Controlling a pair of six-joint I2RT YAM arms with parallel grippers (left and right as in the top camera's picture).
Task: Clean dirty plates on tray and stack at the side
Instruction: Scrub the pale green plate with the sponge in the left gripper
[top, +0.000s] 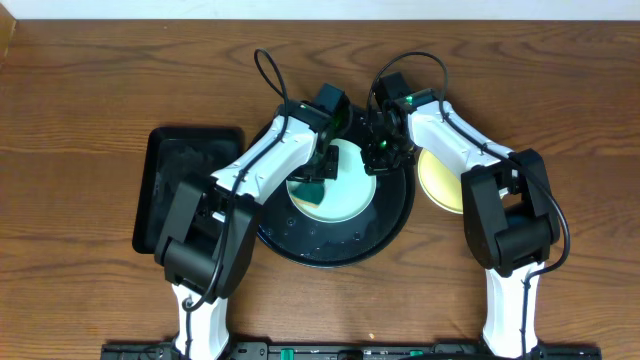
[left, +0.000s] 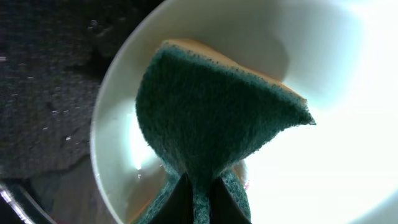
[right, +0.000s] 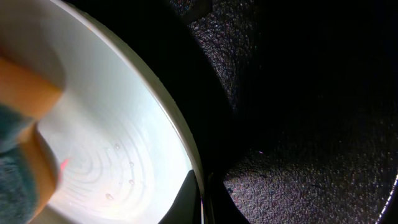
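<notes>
The sponge is at the plate's edge (top: 291, 193), and a red smear is beside it. My left gripper should therefore wipe back over the smear (right: 64, 164) toward my right gripper.
A pale mint plate (top: 345, 185) lies in the round black tray (top: 330, 250). My left gripper (top: 318, 172) is shut on a green-and-yellow sponge (top: 312, 192) that rests on the plate's left part; the sponge (left: 211, 118) fills the left wrist view over the plate (left: 348, 74). My right gripper (top: 380, 158) is shut on the plate's right rim; in the right wrist view its fingers (right: 202, 202) pinch the rim of the plate (right: 112, 130). A pale yellow plate (top: 440, 180) lies on the table right of the tray. A third plate is not visible.
A rectangular black tray (top: 180, 185) lies on the wooden table left of the round tray. Water droplets sit on the round tray's floor (right: 311, 93) and on the plate.
</notes>
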